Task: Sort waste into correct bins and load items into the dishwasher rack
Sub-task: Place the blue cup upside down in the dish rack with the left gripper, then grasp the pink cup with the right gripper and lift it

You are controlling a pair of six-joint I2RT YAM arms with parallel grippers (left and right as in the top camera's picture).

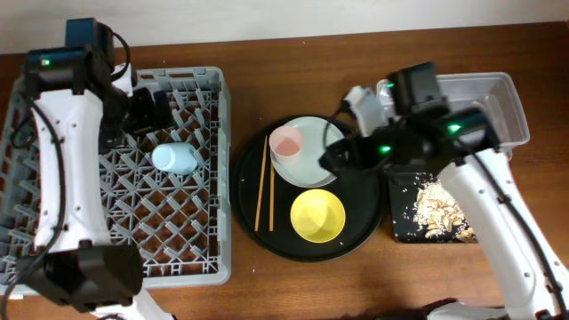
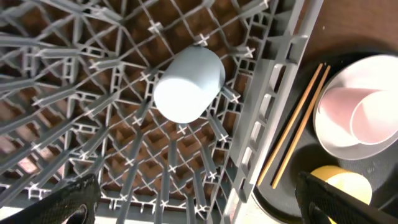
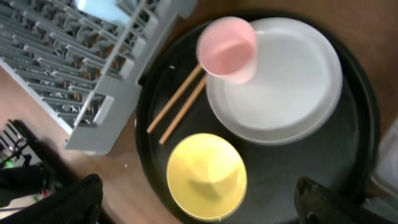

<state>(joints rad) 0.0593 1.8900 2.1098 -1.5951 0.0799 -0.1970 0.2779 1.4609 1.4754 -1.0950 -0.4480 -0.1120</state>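
The pink cup is on the plate and the robot's left gripper hangs over the dishwasher rack (image 1: 173, 218), so the robot's right gripper should pick up the cup (image 1: 286, 144) and pass it over.
The grey dishwasher rack (image 1: 116, 222) fills the left. A blue cup (image 1: 175, 159) lies on its side in it, also in the left wrist view (image 2: 188, 84). My left gripper (image 1: 158, 114) hangs open and empty above the rack (image 2: 199, 205). On the round black tray (image 1: 356, 233) sit the pale plate (image 1: 313, 142), the pink cup (image 1: 286, 142) on the plate's left edge, two chopsticks (image 1: 263, 182) and the yellow bowl (image 1: 317, 216). My right gripper (image 1: 338, 158) is open and empty above the tray, its fingers over the right side of the pale plate. Tissue and wrapper do not show.
A clear plastic tub (image 1: 502, 98) stands at the far right. In front of it a shallow black tray (image 1: 404, 227) holds beige food scraps (image 1: 440, 209). Bare brown table lies behind the round tray and along the front edge.
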